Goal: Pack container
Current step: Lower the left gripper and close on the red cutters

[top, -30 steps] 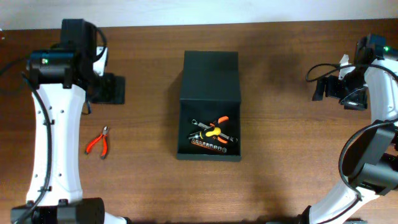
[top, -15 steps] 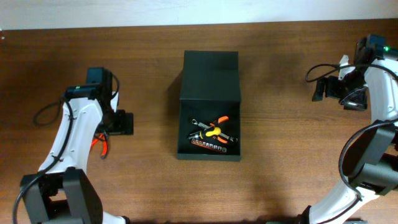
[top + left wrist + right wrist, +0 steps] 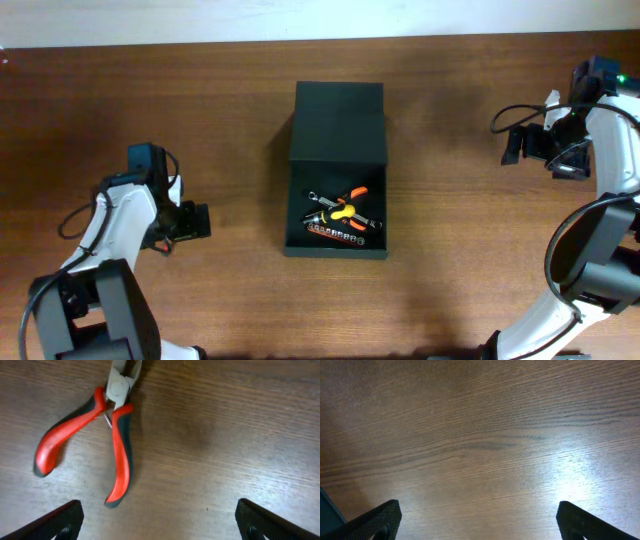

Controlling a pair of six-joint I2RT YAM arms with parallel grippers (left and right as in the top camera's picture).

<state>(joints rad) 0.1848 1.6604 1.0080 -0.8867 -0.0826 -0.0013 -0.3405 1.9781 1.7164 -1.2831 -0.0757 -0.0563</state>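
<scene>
One red handle of the pliers (image 3: 117, 491) points lengthwise into the open gap of my left gripper. I should keep going down until the fingers are on both sides of that handle (image 3: 122, 457), and then close them.
The container (image 3: 334, 250) is a dark rectangular box at the table's middle, its hinged lid (image 3: 338, 120) laid open toward the back. Inside lie orange-handled pliers (image 3: 354, 195), a yellow-handled tool (image 3: 343, 211) and a strip of sockets (image 3: 336, 236). My left gripper (image 3: 190, 222) hovers low at the left, open and holding nothing. In the left wrist view, red-handled pliers (image 3: 120, 460) lie flat on the wood just ahead of the left gripper (image 3: 160, 525), left of its centre line. My right gripper (image 3: 525, 145) hangs open over bare wood at the far right, also empty (image 3: 480, 522).
The wooden table (image 3: 460, 260) stretches on both sides of the container. In the overhead view my left arm (image 3: 120, 215) covers most of the red pliers. The right arm's cable (image 3: 515, 108) loops near its wrist.
My left arm has swung from the back left toward the front, lowering over the red pliers. The right arm and the container have not moved.
</scene>
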